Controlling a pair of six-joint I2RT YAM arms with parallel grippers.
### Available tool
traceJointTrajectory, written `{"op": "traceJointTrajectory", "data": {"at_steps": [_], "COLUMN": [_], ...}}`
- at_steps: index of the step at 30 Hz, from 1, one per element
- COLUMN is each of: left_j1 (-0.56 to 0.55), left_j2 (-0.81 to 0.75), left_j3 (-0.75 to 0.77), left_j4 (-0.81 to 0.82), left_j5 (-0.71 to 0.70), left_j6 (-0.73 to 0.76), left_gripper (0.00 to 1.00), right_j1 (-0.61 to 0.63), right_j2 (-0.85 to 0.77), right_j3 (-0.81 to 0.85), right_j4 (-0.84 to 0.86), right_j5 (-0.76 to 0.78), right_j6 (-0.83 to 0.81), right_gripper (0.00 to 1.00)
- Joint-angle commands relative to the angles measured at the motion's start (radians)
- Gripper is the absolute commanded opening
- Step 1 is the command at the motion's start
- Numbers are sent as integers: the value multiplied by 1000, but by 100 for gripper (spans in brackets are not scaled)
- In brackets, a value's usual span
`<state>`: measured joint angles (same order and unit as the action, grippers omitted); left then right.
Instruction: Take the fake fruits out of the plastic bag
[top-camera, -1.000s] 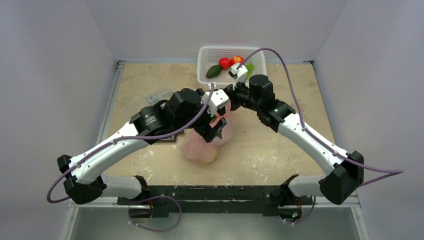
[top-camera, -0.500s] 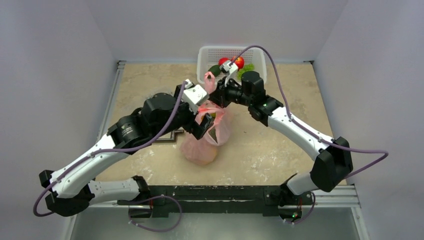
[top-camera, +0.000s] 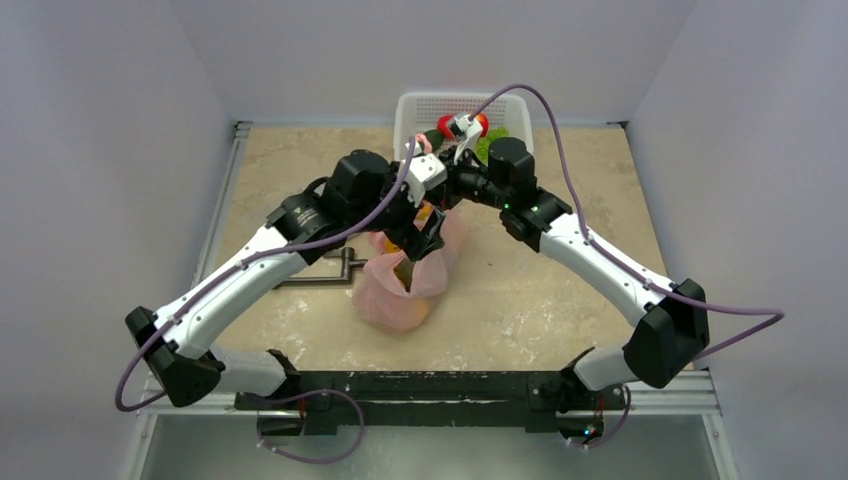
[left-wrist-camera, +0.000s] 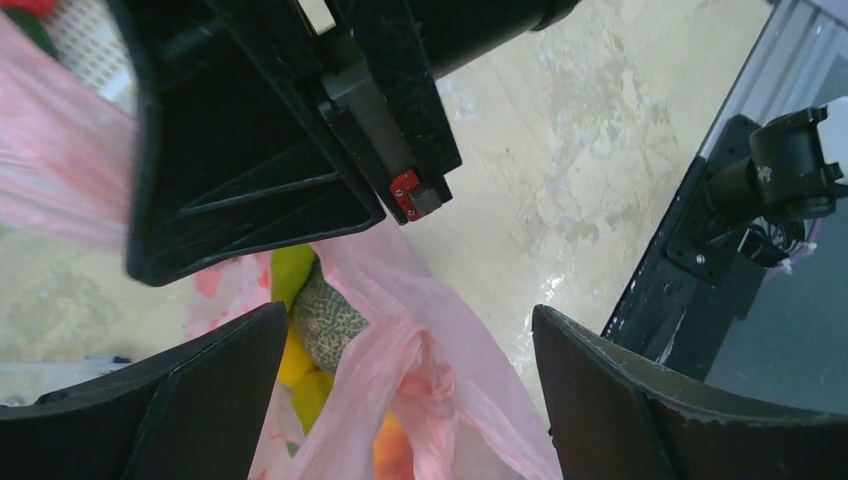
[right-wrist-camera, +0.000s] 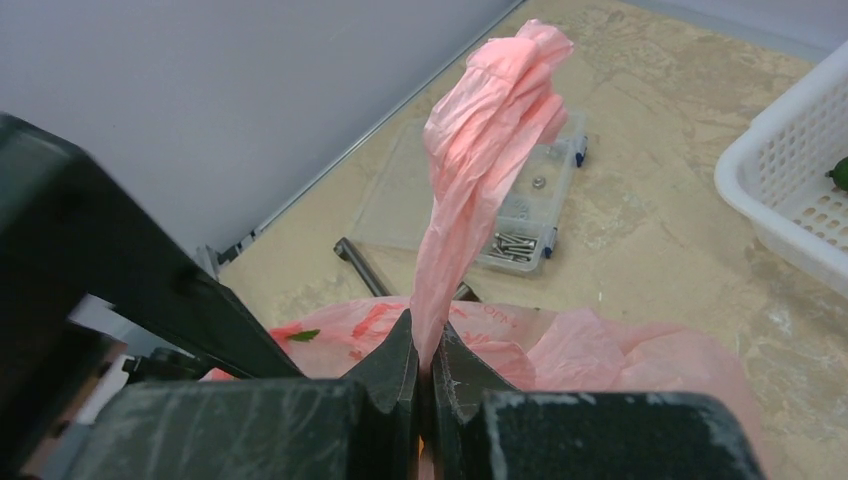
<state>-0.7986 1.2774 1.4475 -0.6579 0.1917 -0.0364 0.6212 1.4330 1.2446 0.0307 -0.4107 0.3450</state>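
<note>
A knotted fold of film is hanging across the plastic bag's opening (left-wrist-camera: 335, 318) by the melon. My left gripper should first pinch that fold (left-wrist-camera: 428, 368) and pull it back.
The pink plastic bag (top-camera: 398, 290) stands in the middle of the table with its mouth pulled up. My right gripper (right-wrist-camera: 428, 352) is shut on one handle loop (right-wrist-camera: 482, 150), which rises stretched above the jaws. My left gripper (left-wrist-camera: 410, 400) hangs open right over the bag's mouth, its fingers (left-wrist-camera: 190, 395) to either side of a knotted fold of plastic. Inside the bag I see fake fruits: a rough dull-green melon (left-wrist-camera: 328, 320), a yellow fruit (left-wrist-camera: 292, 362), a yellow-green one (left-wrist-camera: 290, 275) and an orange one (left-wrist-camera: 395, 455). Nothing sits between the left fingers but bag film.
A white perforated basket (top-camera: 440, 96) stands at the table's far edge with red apples (top-camera: 481, 122) and green pieces in it. A clear box of screws (right-wrist-camera: 520, 215) and a dark metal bar (top-camera: 335, 270) lie left of the bag. Both arms crowd over the bag.
My right gripper has shut on the bag's handle and drawn it up toward the basket. My left arm swung left, then came back over the bag's mouth, still open.
</note>
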Motion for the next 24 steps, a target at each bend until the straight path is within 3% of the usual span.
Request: {"op": "traceJointTrajectory", "data": {"at_steps": [1, 5, 9, 11, 15, 19, 24], "left_j1": [8, 9, 8, 8, 8, 7, 7], "left_j2": [56, 38, -48, -120, -245, -386, -441], "left_j3": [58, 43, 43, 26, 17, -84, -227], "left_j4": [-64, -86, -73, -25, 53, 213, 370], "left_j5": [55, -50, -213, -261, -319, -277, -173], "left_j6": [30, 33, 30, 17, -36, -132, -332], "left_gripper": [87, 54, 4, 0, 0, 0, 0], "right_j1": [-2, -9, -20, -50, -161, -227, -238], "right_j2": [-27, -10, 17, 49, 154, 309, 446], "right_j3": [49, 80, 124, 169, 283, 462, 591], "right_j4": [41, 25, 0, -28, -29, -67, -84], "right_j5": [-12, 3, 79, 123, 27, -92, -167], "right_j6": [29, 30, 33, 55, 179, 278, 341], "right_gripper": [0, 0, 0, 0, 0, 0, 0]}}
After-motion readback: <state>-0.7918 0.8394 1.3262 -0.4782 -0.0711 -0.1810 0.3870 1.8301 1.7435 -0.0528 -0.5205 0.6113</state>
